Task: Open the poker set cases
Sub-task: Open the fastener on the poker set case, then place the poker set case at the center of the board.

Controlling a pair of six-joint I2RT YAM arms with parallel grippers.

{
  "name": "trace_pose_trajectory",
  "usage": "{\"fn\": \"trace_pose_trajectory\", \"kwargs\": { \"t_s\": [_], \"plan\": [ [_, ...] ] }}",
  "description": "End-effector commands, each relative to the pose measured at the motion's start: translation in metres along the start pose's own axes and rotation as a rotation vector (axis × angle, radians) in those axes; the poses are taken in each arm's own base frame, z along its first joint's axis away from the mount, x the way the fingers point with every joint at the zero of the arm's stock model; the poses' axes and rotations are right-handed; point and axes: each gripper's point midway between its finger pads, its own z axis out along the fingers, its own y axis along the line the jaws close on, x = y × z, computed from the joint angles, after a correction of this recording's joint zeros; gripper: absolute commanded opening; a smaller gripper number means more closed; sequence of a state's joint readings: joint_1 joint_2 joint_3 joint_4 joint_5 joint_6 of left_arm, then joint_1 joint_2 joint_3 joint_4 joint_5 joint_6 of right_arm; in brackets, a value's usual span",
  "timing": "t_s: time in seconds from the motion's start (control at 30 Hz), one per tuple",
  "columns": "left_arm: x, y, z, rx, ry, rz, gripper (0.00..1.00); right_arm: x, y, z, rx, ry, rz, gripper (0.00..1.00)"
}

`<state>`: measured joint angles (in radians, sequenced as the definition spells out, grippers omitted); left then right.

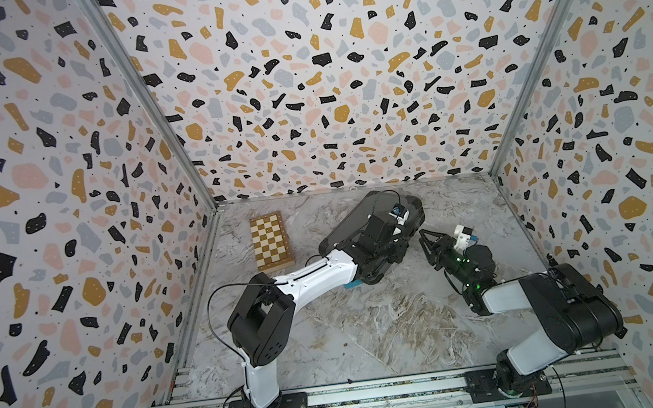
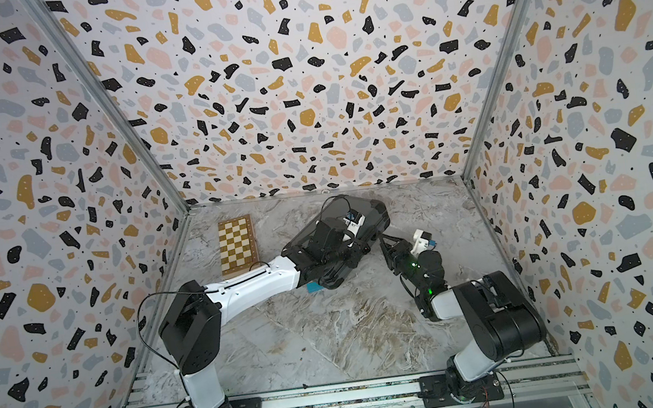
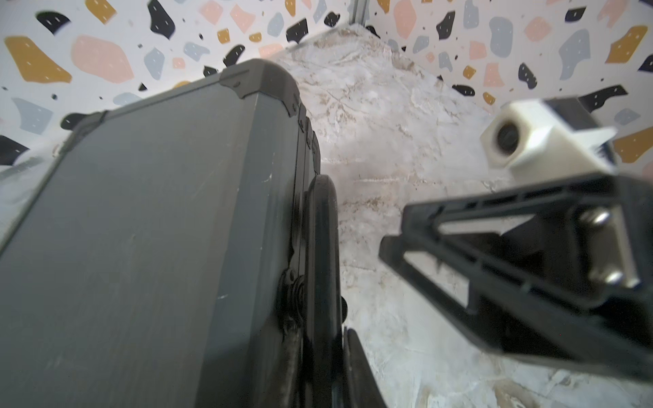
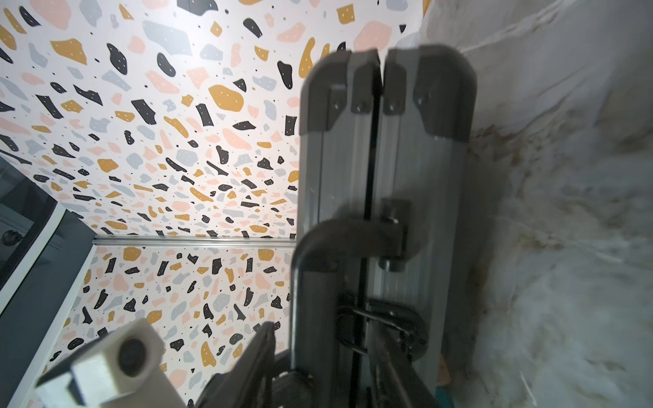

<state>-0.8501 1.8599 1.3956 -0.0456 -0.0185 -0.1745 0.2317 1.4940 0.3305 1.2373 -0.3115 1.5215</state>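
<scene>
I should first let go of the case's handle with my left gripper and take the case's corner point(image 1: 324, 246) by the chessboard box, because my left arm lies across the slanted case point(image 1: 351, 222).
The poker set case point(image 1: 354, 227) point(image 2: 319, 231) is a dark grey briefcase with black corner guards, lying closed at the back of the table. In the left wrist view its lid point(image 3: 141, 229) fills the left part of the frame, and my left gripper point(image 3: 323, 353) is shut on the black handle point(image 3: 321, 247). The left arm reaches over the case in both top views. My right gripper point(image 1: 425, 240) point(image 2: 384, 244) sits at the case's handle side, open. In the right wrist view the right gripper point(image 4: 321, 346) is short of the handle point(image 4: 311, 282), one finger showing in front of the round latch point(image 4: 385, 328).
A wooden chequered chessboard box point(image 1: 272, 242) point(image 2: 238, 244) lies closed to the left of the case. A small blue thing point(image 1: 353, 285) peeks out under the case's near corner. Patterned walls point(image 1: 65, 201) enclose the marble table point(image 1: 373, 333) on three sides.
</scene>
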Motion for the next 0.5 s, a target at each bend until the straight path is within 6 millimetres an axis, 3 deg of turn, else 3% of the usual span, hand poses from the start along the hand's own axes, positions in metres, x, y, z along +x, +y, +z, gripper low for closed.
{"fn": "trace_pose_trajectory", "kwargs": {
  "t_s": [0.0,0.1,0.27,0.47],
  "plan": [
    [-0.063,0.005,-0.028,-0.020,-0.220,-0.028,0.00,-0.004,-0.008,-0.016,0.091,0.021,-0.083,0.50],
    [-0.053,0.004,-0.024,-0.010,-0.197,-0.018,0.00,-0.016,-0.016,-0.034,0.211,-0.005,-0.179,0.53],
    [-0.028,0.006,-0.014,-0.009,-0.138,-0.001,0.00,-0.037,-0.011,-0.062,0.347,-0.066,-0.331,0.57],
    [-0.008,0.012,-0.007,-0.036,-0.071,0.008,0.00,-0.044,-0.013,-0.062,0.374,-0.048,-0.353,0.59]
  ]
}}
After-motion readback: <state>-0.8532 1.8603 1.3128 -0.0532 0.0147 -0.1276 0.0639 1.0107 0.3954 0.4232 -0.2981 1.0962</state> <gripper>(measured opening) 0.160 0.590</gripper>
